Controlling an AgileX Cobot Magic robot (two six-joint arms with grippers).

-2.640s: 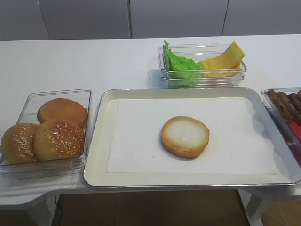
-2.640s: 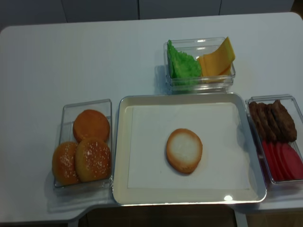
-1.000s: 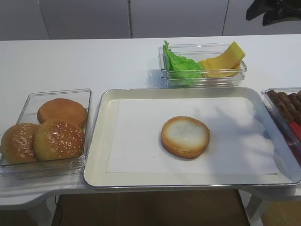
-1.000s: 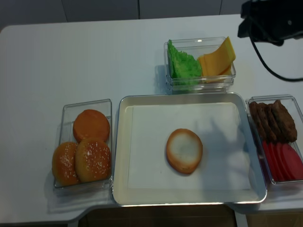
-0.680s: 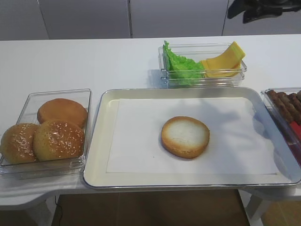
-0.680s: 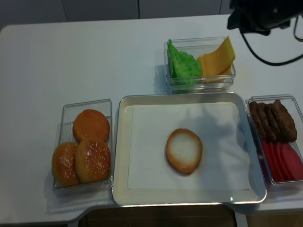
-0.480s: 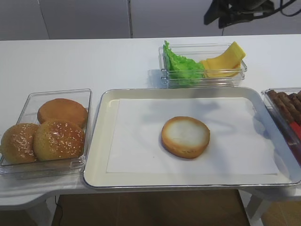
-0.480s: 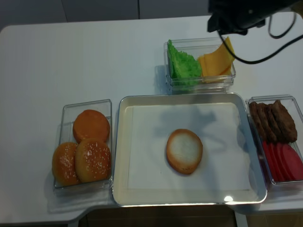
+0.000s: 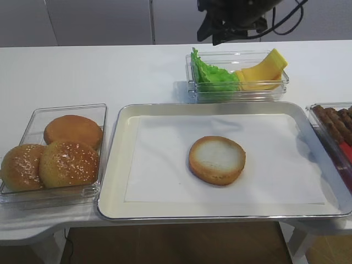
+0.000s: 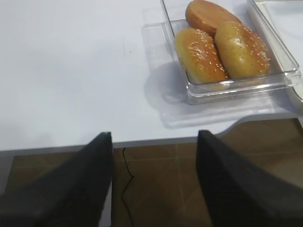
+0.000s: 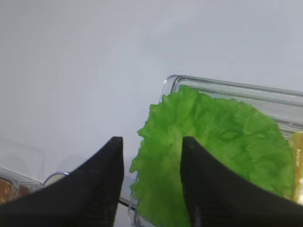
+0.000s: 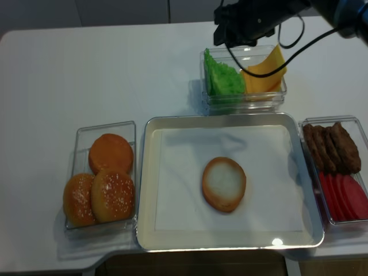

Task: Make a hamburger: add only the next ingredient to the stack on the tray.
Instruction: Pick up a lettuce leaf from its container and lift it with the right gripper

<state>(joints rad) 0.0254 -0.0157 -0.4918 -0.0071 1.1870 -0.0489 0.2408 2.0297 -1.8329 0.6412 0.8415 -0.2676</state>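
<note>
My gripper will bring the lettuce leaf [image 12: 227,79] away alone when it lifts, and more leaves will stay behind, because a tall frilly lettuce edge [image 12: 209,62] rises beside the lower green side of the lettuce.
The lettuce leaf [image 9: 212,74] [image 12: 222,78], bright green and frilly, stands in the left half of a clear box behind the tray. My right gripper [image 9: 215,34] [image 12: 225,35] hovers above it, open and holding nothing. In the right wrist view the leaf [image 11: 222,142] lies below, and its left edge shows between the two black fingers of the gripper [image 11: 150,142]. The bottom bun [image 9: 217,159] [image 12: 223,183] lies cut face up, alone in the middle of the paper-lined tray [image 9: 118,165] [image 12: 148,184]. My left gripper [image 10: 154,135] is open and empty, off the table's front edge over the brown floor.
Yellow cheese slices [image 9: 258,71] share the lettuce's box. A clear box with three buns [image 9: 52,154] [image 10: 222,47] sits left of the tray. Another box with brown patties and red slices [image 12: 339,167] sits at its right.
My right arm has swept left from the upper right corner to above the lettuce box. Its jaws have kept about the same gap. Nothing on the table has moved.
</note>
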